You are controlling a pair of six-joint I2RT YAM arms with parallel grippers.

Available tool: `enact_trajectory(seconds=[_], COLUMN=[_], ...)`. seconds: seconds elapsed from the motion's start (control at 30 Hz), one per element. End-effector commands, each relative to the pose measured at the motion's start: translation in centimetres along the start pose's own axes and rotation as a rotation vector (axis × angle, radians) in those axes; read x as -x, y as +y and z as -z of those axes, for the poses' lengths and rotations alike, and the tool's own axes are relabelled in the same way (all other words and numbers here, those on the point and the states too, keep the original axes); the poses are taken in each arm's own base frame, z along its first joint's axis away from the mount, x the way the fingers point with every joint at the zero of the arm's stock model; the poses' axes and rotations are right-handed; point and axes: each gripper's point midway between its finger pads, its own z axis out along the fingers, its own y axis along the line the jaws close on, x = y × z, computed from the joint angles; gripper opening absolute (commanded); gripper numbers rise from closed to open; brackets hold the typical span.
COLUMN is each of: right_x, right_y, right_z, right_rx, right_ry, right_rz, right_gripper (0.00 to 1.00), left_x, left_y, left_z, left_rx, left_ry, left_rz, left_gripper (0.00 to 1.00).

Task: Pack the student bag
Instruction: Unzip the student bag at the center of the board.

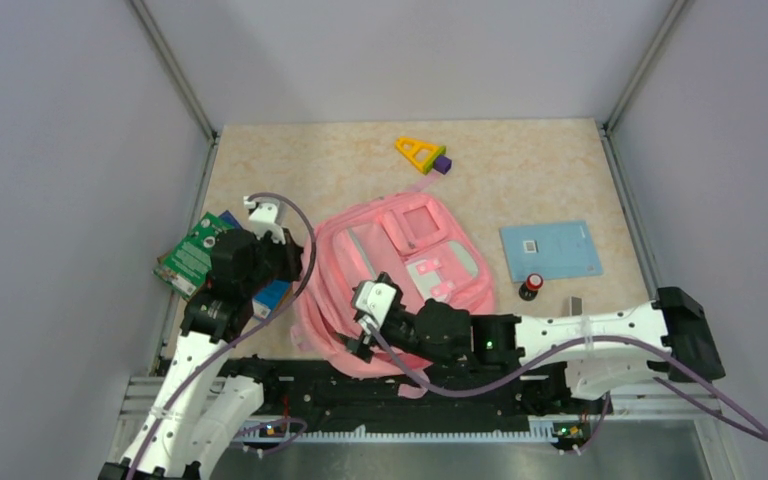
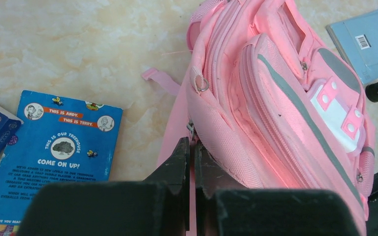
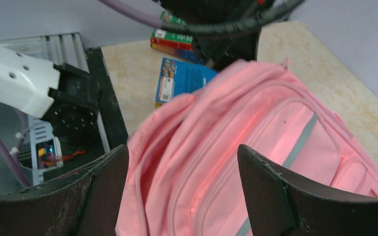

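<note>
The pink layers at the student bag's edge already have a gap (image 3: 163, 138) between them, so I expect the student bag's front panel (image 1: 375, 245) to fold back from an empty compartment when I pull.
The student bag (image 1: 405, 265), a large pink backpack with grey strips, lies front-up in the middle of the table. My left gripper (image 1: 296, 258) is at the bag's left edge. In the left wrist view it (image 2: 193, 147) is shut on the bag (image 2: 275, 98)'s metal zipper pull. My right gripper (image 1: 364, 322) is over the bag's near end. In the right wrist view it (image 3: 182, 155) stands open, its fingers (image 3: 258, 169) wide apart on either side of the pink fabric (image 3: 216, 147), gripping nothing.
A blue paperback (image 2: 59, 152) lies left of the bag, with a green book (image 1: 192, 255) and other books under my left arm. A yellow triangle toy (image 1: 420, 153) lies at the back. A light blue sheet (image 1: 550, 250) and a small red-and-black item (image 1: 531, 286) lie to the right.
</note>
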Motion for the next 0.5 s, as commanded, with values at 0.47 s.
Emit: enact_trajectory(seconds=[0.47], right_x=[0.6], right_y=[-3.2], right_z=[-8.0], right_rx=[-0.380], right_ry=[0.006], right_rz=[-0.034], right_gripper=[0.84], left_x=[2.9], left_y=[-1.5], left_z=[0.6], left_rx=[-0.068], left_ry=[-0.122], left_rz=[-0.026], left_gripper=[0.00])
